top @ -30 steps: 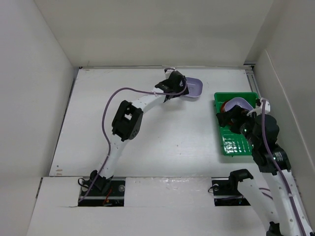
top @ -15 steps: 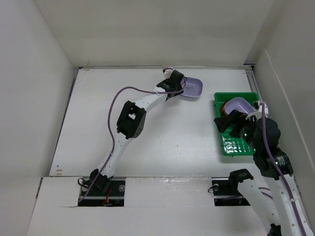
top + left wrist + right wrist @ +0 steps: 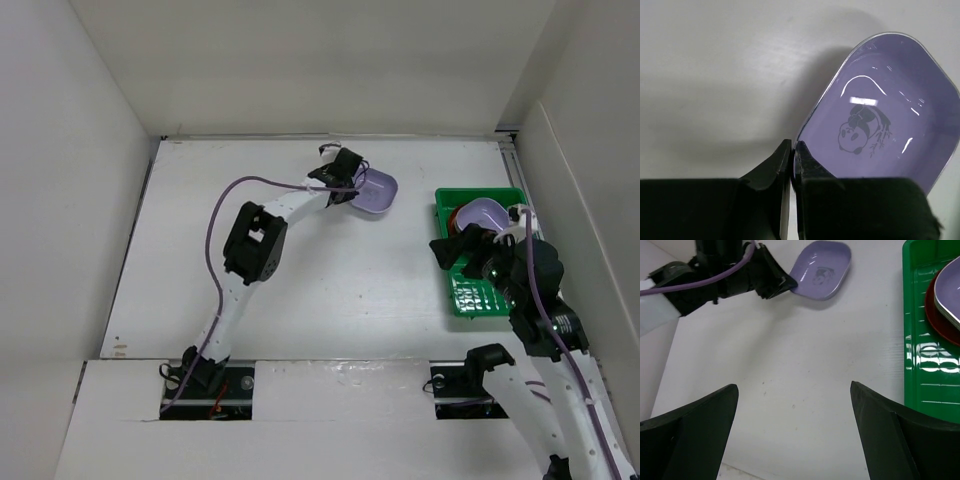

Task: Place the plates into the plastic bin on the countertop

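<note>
The lavender plate in the bin point(image 3: 482, 214) lies open and has matching rounded corners. The panda-print plate point(image 3: 375, 191) will fit neatly into it when I lower it.
A lavender plate point(image 3: 376, 192) point(image 3: 880, 115) point(image 3: 821, 269) with a panda print is tilted up off the white countertop point(image 3: 300, 270) at the back middle. My left gripper point(image 3: 352, 180) point(image 3: 792, 146) is shut on its near-left rim. The green plastic bin point(image 3: 476, 298) point(image 3: 930, 365) stands at the right. It holds a red-orange plate point(image 3: 462, 216) point(image 3: 936, 315) with a second lavender plate point(image 3: 487, 212) point(image 3: 949, 287) on top. My right gripper point(image 3: 462, 248) point(image 3: 794, 385) hangs open over bare countertop just left of the bin, with nothing between its fingers.
White walls close in the countertop at the back and on both sides. The left arm's purple cable point(image 3: 225, 205) loops over the left half of the surface. The near half of the bin shows its bare gridded floor point(image 3: 478, 290).
My left gripper has gone from open to shut on the lavender plate's rim, and the plate has tipped up and shifted slightly left and nearer. The right gripper has only shifted slightly left.
</note>
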Robot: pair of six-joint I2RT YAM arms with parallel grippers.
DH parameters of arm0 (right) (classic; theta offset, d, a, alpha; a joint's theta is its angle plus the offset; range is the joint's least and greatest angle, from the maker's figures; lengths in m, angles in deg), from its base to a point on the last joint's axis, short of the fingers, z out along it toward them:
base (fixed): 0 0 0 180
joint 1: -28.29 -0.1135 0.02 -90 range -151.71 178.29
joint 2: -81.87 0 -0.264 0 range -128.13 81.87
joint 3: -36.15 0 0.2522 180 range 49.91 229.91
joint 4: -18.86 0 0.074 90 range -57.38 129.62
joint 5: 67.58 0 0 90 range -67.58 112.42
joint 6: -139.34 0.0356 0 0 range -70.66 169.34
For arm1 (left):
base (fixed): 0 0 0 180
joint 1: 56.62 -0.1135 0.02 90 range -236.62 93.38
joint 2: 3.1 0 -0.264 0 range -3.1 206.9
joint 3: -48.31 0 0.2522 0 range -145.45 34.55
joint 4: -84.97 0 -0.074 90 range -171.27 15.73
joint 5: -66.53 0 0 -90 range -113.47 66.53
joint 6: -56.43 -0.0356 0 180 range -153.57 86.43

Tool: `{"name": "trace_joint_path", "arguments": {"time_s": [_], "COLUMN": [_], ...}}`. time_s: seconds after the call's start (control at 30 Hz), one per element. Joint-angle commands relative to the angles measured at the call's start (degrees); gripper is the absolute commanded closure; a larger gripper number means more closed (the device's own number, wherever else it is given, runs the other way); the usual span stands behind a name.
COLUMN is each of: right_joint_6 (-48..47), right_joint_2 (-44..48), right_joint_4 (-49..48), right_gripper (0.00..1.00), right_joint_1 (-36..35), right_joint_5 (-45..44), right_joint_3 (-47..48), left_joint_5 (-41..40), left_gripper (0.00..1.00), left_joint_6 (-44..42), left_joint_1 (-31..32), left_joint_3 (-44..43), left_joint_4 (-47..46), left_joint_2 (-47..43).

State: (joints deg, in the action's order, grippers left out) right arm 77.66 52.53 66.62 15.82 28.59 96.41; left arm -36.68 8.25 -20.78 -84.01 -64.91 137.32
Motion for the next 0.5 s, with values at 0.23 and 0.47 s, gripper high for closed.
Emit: {"name": "trace_joint_path", "arguments": {"time_s": [0.23, 0.47], "right_joint_6": [3.67, 5.43], "right_joint_2": [-14.67, -32.25], "right_joint_4": [-23.09, -26.79], "right_gripper": [0.01, 0.01], "right_joint_1": [-2.64, -10.90], "right_joint_5": [5.16, -3.43], "right_joint_3": [-5.46, 4.03], "left_joint_5": [-11.12, -18.33], "left_gripper": [1.00, 1.00], "left_joint_6": [-6.84, -1.58], "left_joint_1": [7.39, 15.57], "left_joint_3": [34.43, 41.66], "left_joint_4": [0.16, 6.40], "left_joint_2": [-41.70, -49.97]}}
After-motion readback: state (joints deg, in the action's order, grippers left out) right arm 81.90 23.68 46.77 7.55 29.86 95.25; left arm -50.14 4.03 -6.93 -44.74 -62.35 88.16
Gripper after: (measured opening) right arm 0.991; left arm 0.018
